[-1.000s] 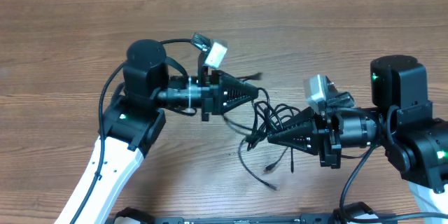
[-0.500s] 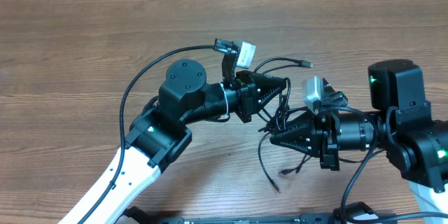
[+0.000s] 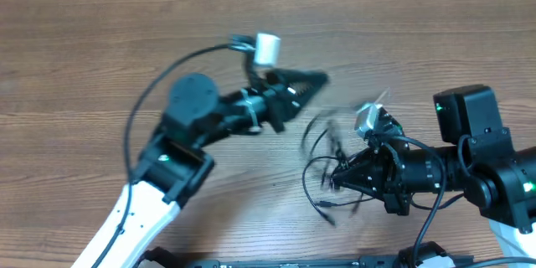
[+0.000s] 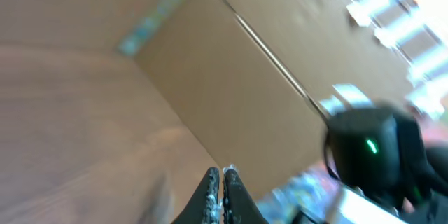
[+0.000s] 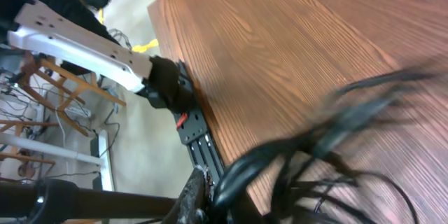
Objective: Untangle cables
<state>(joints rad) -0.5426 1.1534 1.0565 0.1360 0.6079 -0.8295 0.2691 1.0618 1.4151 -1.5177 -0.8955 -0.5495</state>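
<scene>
I should hold my right gripper steady while my left gripper grabs and pulls the far loops [image 3: 312,127], because the tangle of cables [image 3: 333,149] hangs loose from my right gripper alone.
The tangle of thin black cables [image 3: 322,155] hangs blurred over the wooden table [image 3: 100,59], right of centre. My right gripper [image 3: 339,176] is shut on a bunch of these cables; in the right wrist view the thick black strands [image 5: 336,126] run out from its jaws [image 5: 210,196] over the table. My left gripper [image 3: 316,78] is shut and points right, up and to the left of the tangle and apart from it. In the left wrist view its jaws [image 4: 220,176] are closed with no cable between them.
A cable end with a plug [image 3: 325,208] lies on the table below the tangle. The right arm's black wrist joint [image 3: 465,117] stands at the right and shows blurred in the left wrist view [image 4: 371,147]. The table's front edge [image 5: 183,91] is close to my right gripper.
My left gripper has pulled up and left out of the tangle and now holds no cable. My right gripper has moved down and tilted with the cables, which swing and blur.
</scene>
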